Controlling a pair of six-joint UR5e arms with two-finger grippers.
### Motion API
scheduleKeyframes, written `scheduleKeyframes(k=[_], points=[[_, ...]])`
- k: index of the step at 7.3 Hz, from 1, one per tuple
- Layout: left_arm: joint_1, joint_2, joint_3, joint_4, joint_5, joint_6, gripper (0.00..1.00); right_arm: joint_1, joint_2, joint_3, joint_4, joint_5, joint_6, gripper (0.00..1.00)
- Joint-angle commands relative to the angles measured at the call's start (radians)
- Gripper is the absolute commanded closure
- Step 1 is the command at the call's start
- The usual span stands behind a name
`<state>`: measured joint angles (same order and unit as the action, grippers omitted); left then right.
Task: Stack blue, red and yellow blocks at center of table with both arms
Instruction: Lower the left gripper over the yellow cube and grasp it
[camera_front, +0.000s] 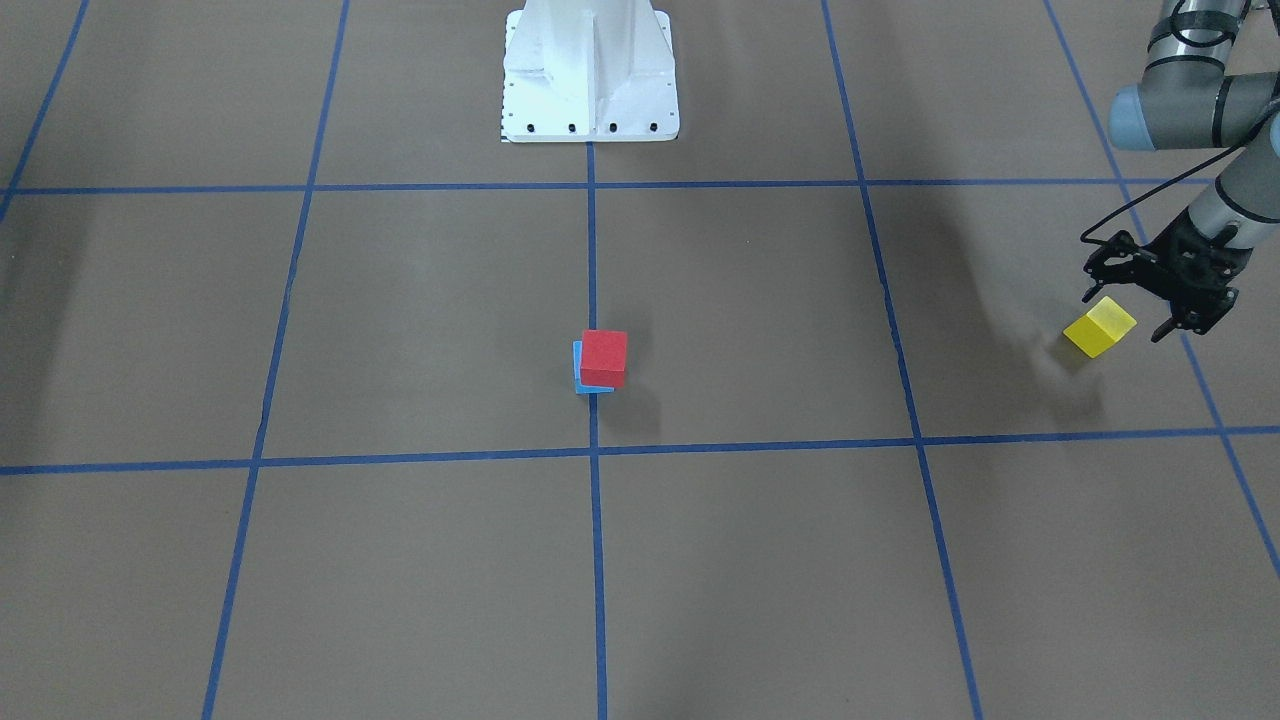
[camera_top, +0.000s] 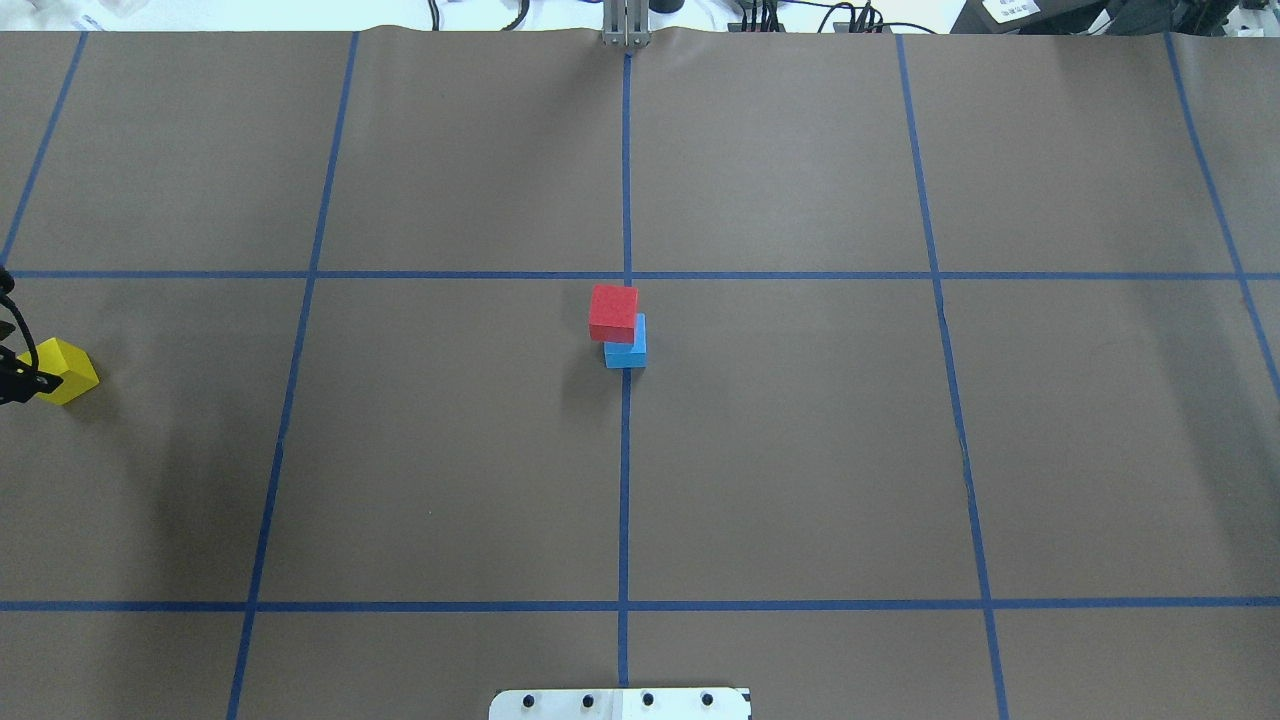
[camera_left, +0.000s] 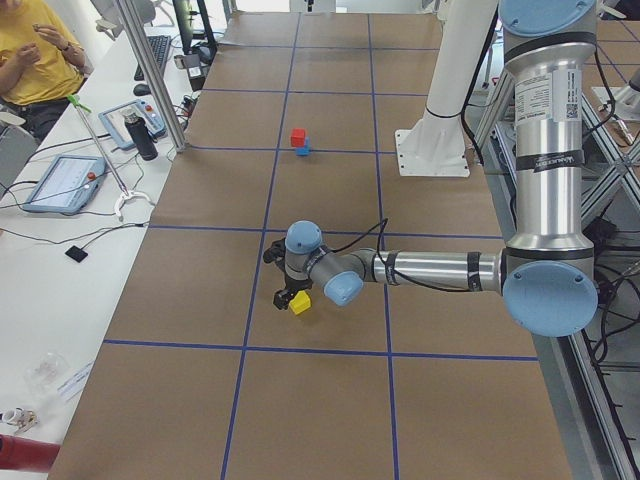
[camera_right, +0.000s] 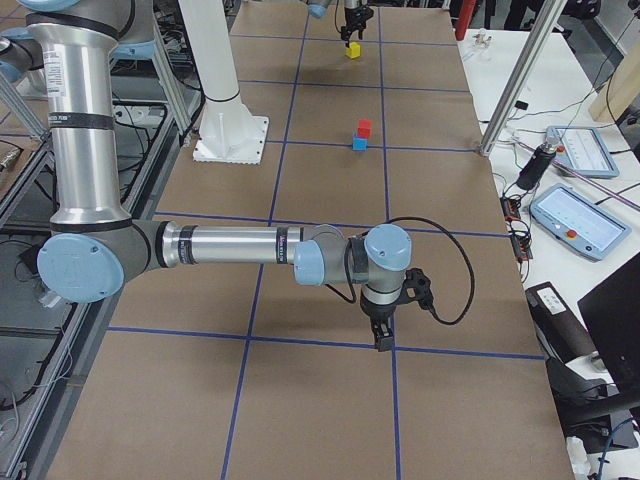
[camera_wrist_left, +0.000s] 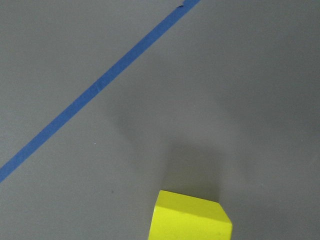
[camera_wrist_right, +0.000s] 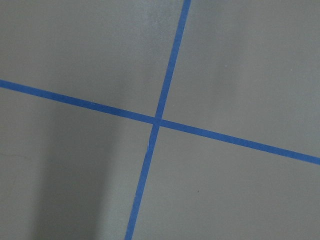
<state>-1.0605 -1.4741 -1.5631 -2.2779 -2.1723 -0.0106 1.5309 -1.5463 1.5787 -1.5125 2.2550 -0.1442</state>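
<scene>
My gripper will set the yellow block on top, and the stack (camera_front: 601, 360) should stay upright then, because the red block sits mostly over the blue block (camera_front: 581, 380).
A red block (camera_front: 604, 356) sits on a blue block (camera_front: 579, 380) at the table's center, shifted a little off it; both also show in the overhead view, the red block (camera_top: 613, 312) over the blue block (camera_top: 627, 350). A yellow block (camera_front: 1099, 327) lies on the table at my left side, also visible at the overhead view's left edge (camera_top: 66, 371) and at the bottom of the left wrist view (camera_wrist_left: 191, 216). My left gripper (camera_front: 1128, 315) is open, just beside the yellow block. My right gripper (camera_right: 381, 338) hangs low over a tape crossing, far from the blocks; I cannot tell whether it is open or shut.
Blue tape lines divide the brown table into squares. The white robot base (camera_front: 590, 70) stands at the table's back edge. An operator (camera_left: 35, 50) and tablets (camera_left: 62, 182) are beside the table.
</scene>
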Motion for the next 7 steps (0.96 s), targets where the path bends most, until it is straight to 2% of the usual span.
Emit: scheduleKeyframes(k=[1, 5, 6, 7], points=[[0.005, -0.005, 0.02, -0.002, 0.0, 0.001, 0.0, 0.0, -0.002, -0.002, 0.0, 0.0, 0.0, 0.0], [0.046, -0.018, 0.034, -0.003, 0.006, 0.001, 0.03, 0.0, -0.002, -0.002, 0.0, 0.0, 0.0, 0.0], [0.057, -0.019, 0.038, -0.003, 0.008, 0.003, 0.19, 0.0, -0.002, -0.002, 0.0, 0.0, 0.0, 0.0], [0.059, -0.019, 0.038, -0.003, 0.008, 0.004, 0.46, 0.0, -0.002, -0.002, 0.0, 0.0, 0.0, 0.0]])
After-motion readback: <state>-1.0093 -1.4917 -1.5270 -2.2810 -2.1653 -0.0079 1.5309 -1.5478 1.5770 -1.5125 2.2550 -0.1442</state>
